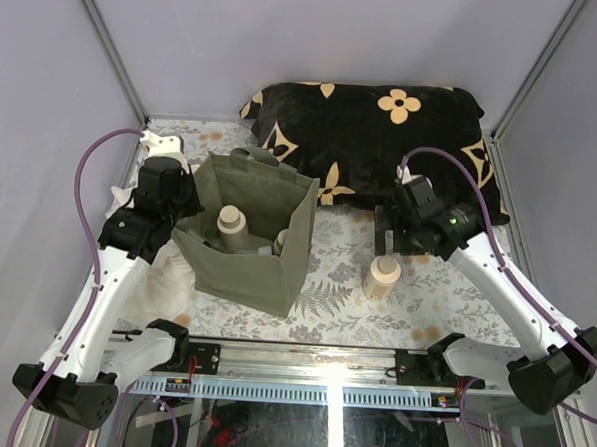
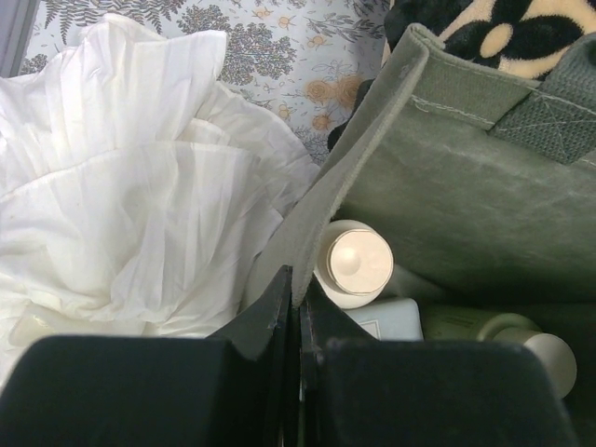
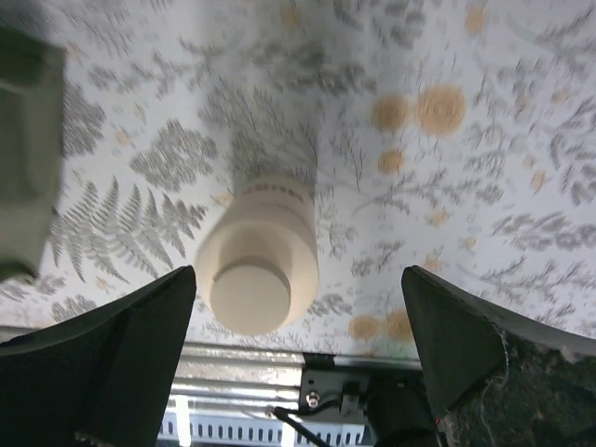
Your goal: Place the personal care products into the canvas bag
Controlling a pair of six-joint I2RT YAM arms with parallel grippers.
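The upright beige bottle (image 1: 382,276) stands clear of the bag and within the spread of the robot's open right fingers, so those fingers should keep going down until they are on either side of its body (image 3: 264,233), and then close.
The olive-green canvas bag (image 1: 252,246) stands open left of centre. A beige bottle (image 1: 229,226) stands inside it, also in the left wrist view (image 2: 354,263), beside a green bottle with a pale cap (image 2: 540,346). My left gripper (image 2: 298,279) is shut on the bag's left rim (image 2: 321,200). A second beige bottle (image 1: 382,276) stands upright on the patterned cloth right of the bag. My right gripper (image 1: 396,232) is open above and just behind it; in the right wrist view the bottle (image 3: 261,256) stands between and beyond the wide-spread fingers.
A black cushion with tan flower marks (image 1: 374,127) lies at the back. A crumpled white cloth (image 2: 121,196) lies left of the bag. A pale blue-white box (image 2: 396,317) sits in the bag. The table's metal front rail (image 1: 331,360) runs below.
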